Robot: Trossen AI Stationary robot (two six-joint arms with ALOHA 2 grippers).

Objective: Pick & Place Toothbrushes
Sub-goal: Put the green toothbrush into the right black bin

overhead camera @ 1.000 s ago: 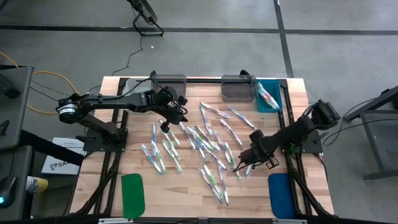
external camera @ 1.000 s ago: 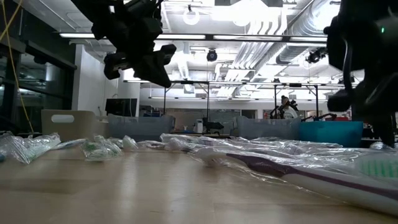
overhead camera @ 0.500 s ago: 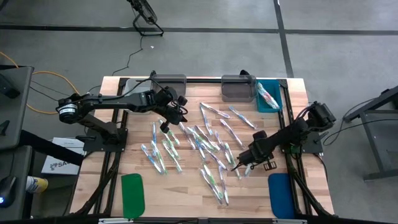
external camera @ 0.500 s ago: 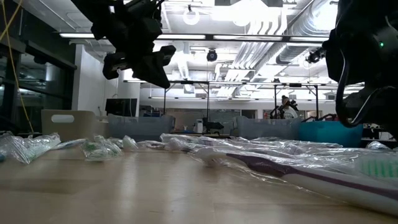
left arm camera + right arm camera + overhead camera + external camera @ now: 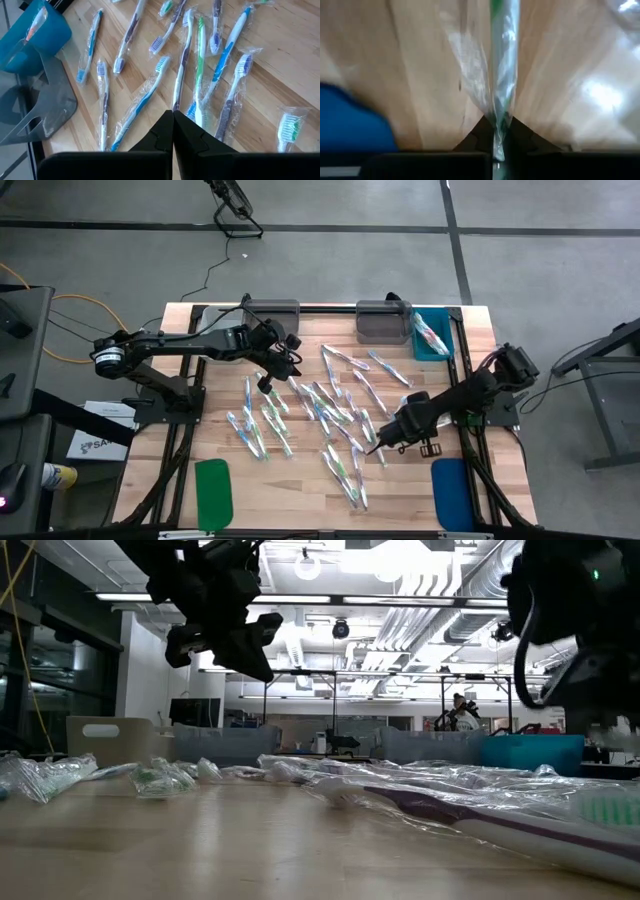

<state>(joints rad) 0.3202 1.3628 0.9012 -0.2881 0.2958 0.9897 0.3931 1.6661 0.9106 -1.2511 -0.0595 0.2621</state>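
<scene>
My right gripper is holding the green-handled toothbrush at one end. I should keep moving it until it hangs over the grey bin next to the teal bin.
Several clear-wrapped toothbrushes lie flat and scattered over the middle of the wooden table; they also show in the left wrist view and the low view. My left gripper hovers shut and empty above the left part of the scatter, its fingers closed together in the left wrist view. My right gripper is at the right part of the scatter, shut on a wrapped toothbrush with a green handle. My right gripper pinches the green-handled toothbrush, wrapper and all, at one end between its two fingers. The fingers lie along the toothbrush, which reaches straight out ahead of them. Whether its far end rests on the table, I cannot tell.
Two grey bins and a teal bin holding a few toothbrushes stand along the far edge. A green pad lies at the near left and a blue pad at the near right.
My right gripper, open before, has shut on the toothbrush, risen and drawn a little toward the table's left and far side. My left gripper has kept still.
</scene>
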